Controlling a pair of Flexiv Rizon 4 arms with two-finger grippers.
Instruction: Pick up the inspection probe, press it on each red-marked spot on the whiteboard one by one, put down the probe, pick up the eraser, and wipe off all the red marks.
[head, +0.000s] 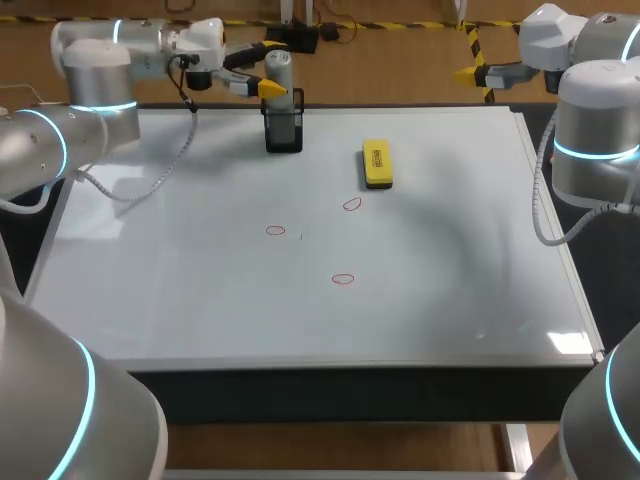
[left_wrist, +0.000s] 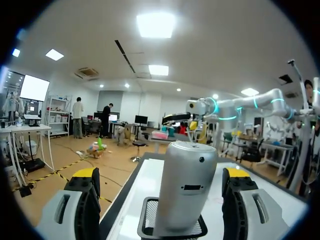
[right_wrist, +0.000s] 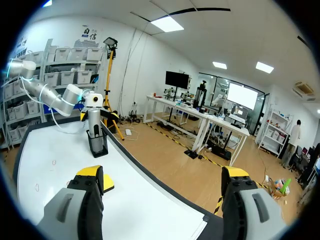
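The probe (head: 280, 82) has a gap (left_wrist: 149, 214) between it and the rim of the mesh holder, so the probe will slide out and the holder will stay standing when the robot lifts the probe.
The grey cylindrical inspection probe (head: 278, 72) stands upright in a black mesh holder (head: 284, 132) at the whiteboard's far edge. My left gripper (head: 268, 68) is open around the probe's top, with a gap on each side; in the left wrist view the probe (left_wrist: 185, 186) rises between the two yellow-tipped fingers (left_wrist: 84, 175). The yellow eraser (head: 377, 163) lies on the board to the right of the holder. Three red marks (head: 275, 231) (head: 351, 204) (head: 343, 279) are drawn mid-board. My right gripper (head: 470, 73) hangs open past the board's far right corner, holding nothing. From it, the probe (right_wrist: 94, 125) and eraser (right_wrist: 107, 183) show ahead.
The whiteboard (head: 200, 300) covers nearly the whole table. A grey cable (head: 160, 170) from my left arm droops over its far left part. The left arm's link (head: 60, 140) overhangs the left edge, and the right arm (head: 590, 150) stands beside the right edge.
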